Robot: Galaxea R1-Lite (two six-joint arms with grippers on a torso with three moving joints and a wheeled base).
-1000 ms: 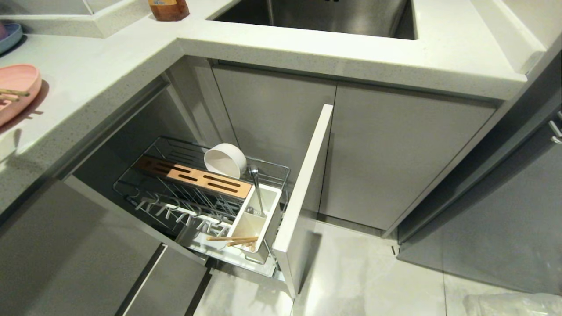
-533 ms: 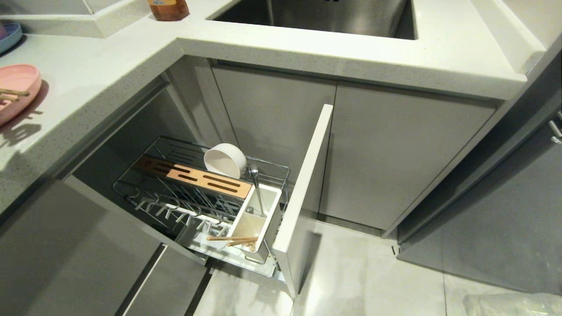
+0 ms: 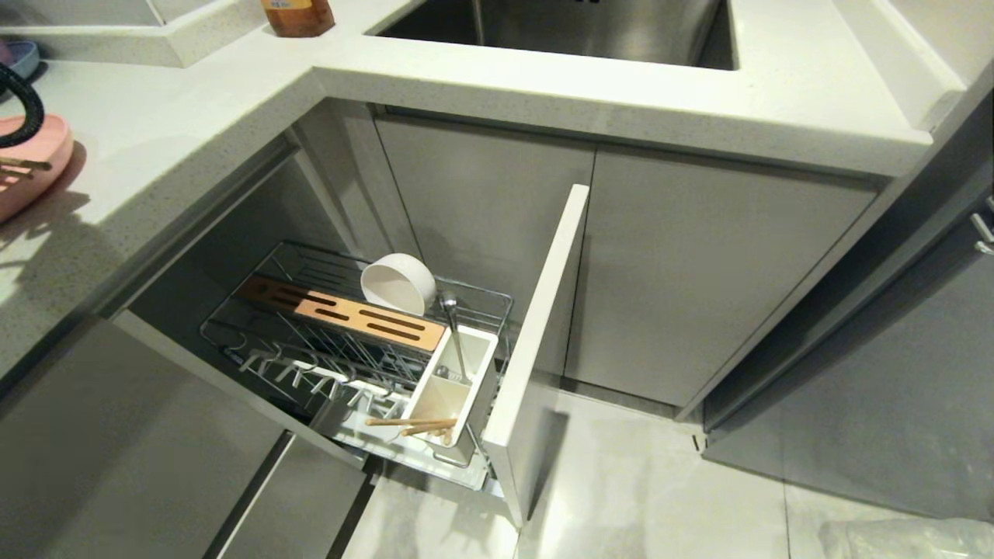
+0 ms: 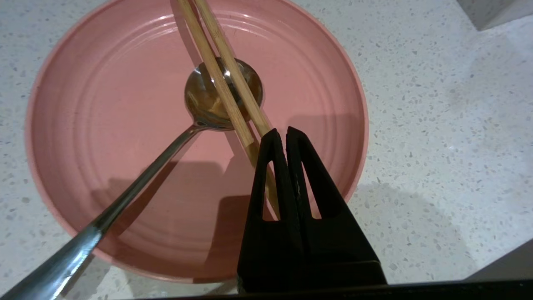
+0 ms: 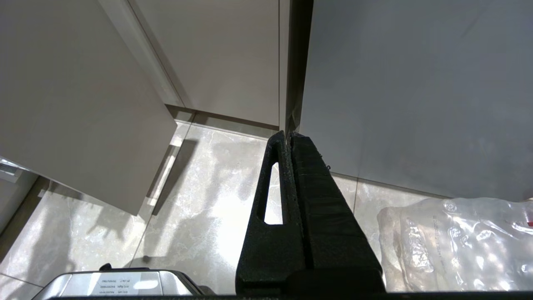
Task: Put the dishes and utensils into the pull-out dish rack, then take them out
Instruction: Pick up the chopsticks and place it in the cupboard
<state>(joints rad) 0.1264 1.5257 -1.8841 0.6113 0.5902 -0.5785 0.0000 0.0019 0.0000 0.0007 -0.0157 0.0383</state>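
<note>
I should open my left gripper's shut, empty fingers wide, lower them to either side of both chopsticks (image 4: 251,134) and close them, because the wooden chopsticks (image 4: 230,95) lie on the pink plate below them.
A pink plate (image 4: 104,125) lies on the speckled counter, at the far left edge of the head view (image 3: 35,151). A metal spoon (image 4: 200,100) and a pair of wooden chopsticks (image 4: 237,71) rest on it. My left gripper (image 4: 279,132) hovers just above the plate beside the chopsticks, shut and empty. The pull-out dish rack (image 3: 256,341) stands drawn out below the counter. It holds a white bowl (image 3: 397,283), and another spoon (image 3: 458,349) and chopsticks (image 3: 411,423) in its white utensil box (image 3: 485,373). My right gripper (image 5: 287,135) is shut, parked low over the floor.
The rack's tall pale front panel (image 3: 540,341) juts out over the floor. A slotted wooden block (image 3: 342,310) lies across the rack. A sink (image 3: 559,27) and a brown bottle (image 3: 299,15) sit behind, a blue dish (image 3: 23,54) at far left. A plastic bag (image 5: 454,241) lies on the floor.
A black cable of my left arm has come into the head view above the pink plate, and its shadow has spread over the counter. The rack and its contents have not moved.
</note>
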